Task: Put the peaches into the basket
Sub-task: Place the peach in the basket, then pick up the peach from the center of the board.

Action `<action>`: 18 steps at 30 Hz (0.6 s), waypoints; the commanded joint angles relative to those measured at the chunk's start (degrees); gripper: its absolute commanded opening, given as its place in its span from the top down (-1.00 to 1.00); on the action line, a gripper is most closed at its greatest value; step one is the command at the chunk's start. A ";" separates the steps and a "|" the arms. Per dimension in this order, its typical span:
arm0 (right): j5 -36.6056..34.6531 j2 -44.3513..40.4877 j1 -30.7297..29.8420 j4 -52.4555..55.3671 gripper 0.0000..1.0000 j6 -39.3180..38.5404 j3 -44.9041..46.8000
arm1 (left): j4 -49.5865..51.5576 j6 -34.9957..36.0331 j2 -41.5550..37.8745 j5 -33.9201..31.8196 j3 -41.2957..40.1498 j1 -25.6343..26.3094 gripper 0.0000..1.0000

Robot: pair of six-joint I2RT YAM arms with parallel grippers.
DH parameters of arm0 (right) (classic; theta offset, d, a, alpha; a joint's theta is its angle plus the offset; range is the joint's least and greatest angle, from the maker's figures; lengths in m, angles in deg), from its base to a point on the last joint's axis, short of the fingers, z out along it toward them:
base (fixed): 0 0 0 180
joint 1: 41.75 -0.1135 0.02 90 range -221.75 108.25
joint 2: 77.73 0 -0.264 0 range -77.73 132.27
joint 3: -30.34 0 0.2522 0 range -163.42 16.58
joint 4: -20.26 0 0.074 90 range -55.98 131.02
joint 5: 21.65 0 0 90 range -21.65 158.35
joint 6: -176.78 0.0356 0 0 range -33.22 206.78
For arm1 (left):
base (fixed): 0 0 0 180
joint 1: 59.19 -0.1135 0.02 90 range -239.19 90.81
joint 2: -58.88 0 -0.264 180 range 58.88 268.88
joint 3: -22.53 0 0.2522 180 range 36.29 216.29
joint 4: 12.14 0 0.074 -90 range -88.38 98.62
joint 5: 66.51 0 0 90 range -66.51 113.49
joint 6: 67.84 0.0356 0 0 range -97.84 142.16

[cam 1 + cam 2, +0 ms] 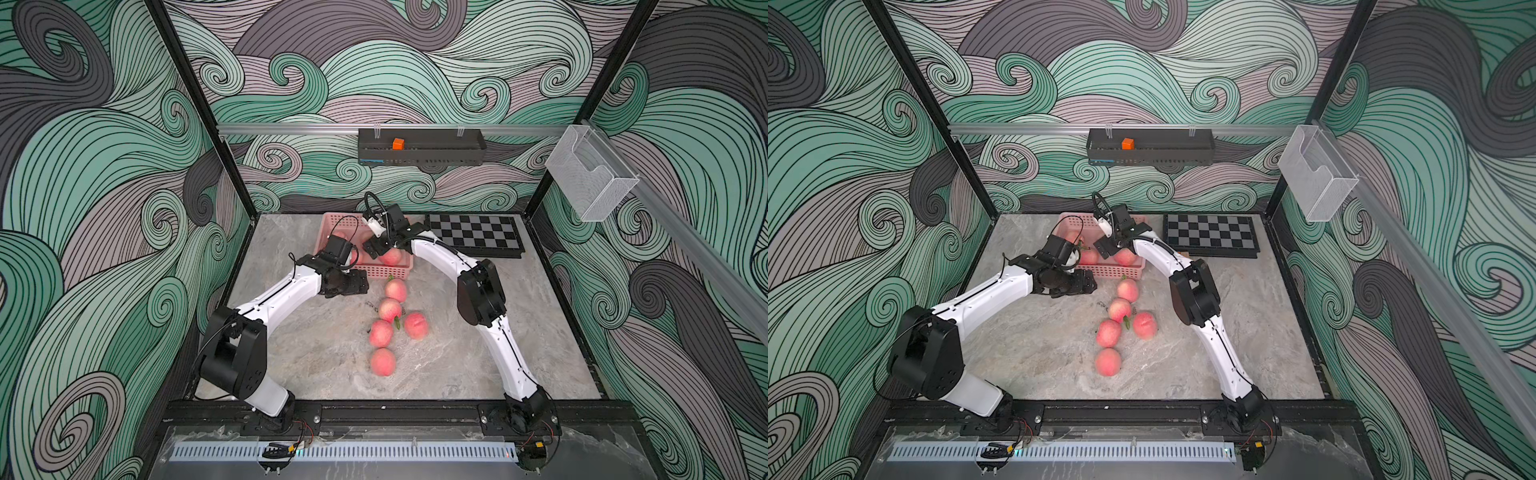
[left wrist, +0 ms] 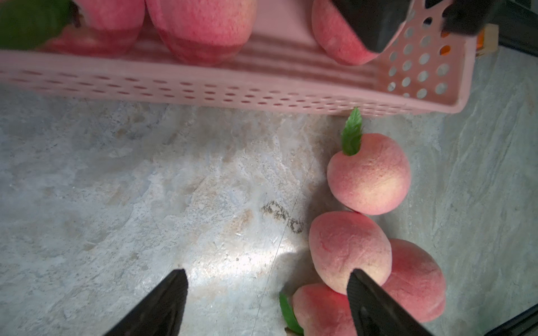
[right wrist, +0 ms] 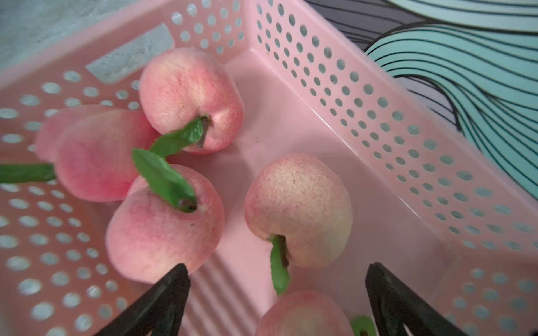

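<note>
The peach (image 1: 382, 362) farthest from the basket has clear space on both sides (image 1: 406, 366), so I should keep moving my open left gripper there until its fingers are around that peach.
Several pink-red peaches (image 1: 390, 309) lie loose in a cluster on the marble table, in front of the pink basket (image 1: 386, 272). Several more peaches (image 3: 300, 209) rest on the floor of the basket (image 3: 349, 96). My right gripper (image 3: 278, 269) hangs open over the basket; one peach (image 3: 302, 314) sits low between its fingers with a gap on each side. My left gripper (image 2: 266, 276) is open and empty above bare table, just outside the basket's front wall (image 2: 233, 84). A loose peach (image 2: 349, 250) lies beside one of its fingers (image 2: 358, 282). In a top view the left gripper (image 1: 1090, 284) points toward the cluster.
A folded chessboard (image 1: 473, 235) lies right of the basket at the back. On the back wall hangs a black slotted tray (image 1: 422, 156) holding an orange cube (image 1: 398, 144). A clear mesh holder (image 1: 590, 178) is fixed to the right rail.
</note>
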 commanded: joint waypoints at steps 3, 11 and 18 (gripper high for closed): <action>1.77 -12.16 0.20 -1.74 -0.96 -1.06 7.83 | 2.18 -0.60 -5.13 -0.18 -2.99 3.07 -0.75; 3.52 -28.61 0.16 -2.87 -0.97 2.24 26.31 | 3.17 -3.63 -12.32 -0.74 -7.17 8.05 -0.75; 0.51 -47.04 -0.13 -3.09 -0.98 6.64 47.14 | 2.27 -5.91 -14.99 1.16 -11.05 11.16 -0.77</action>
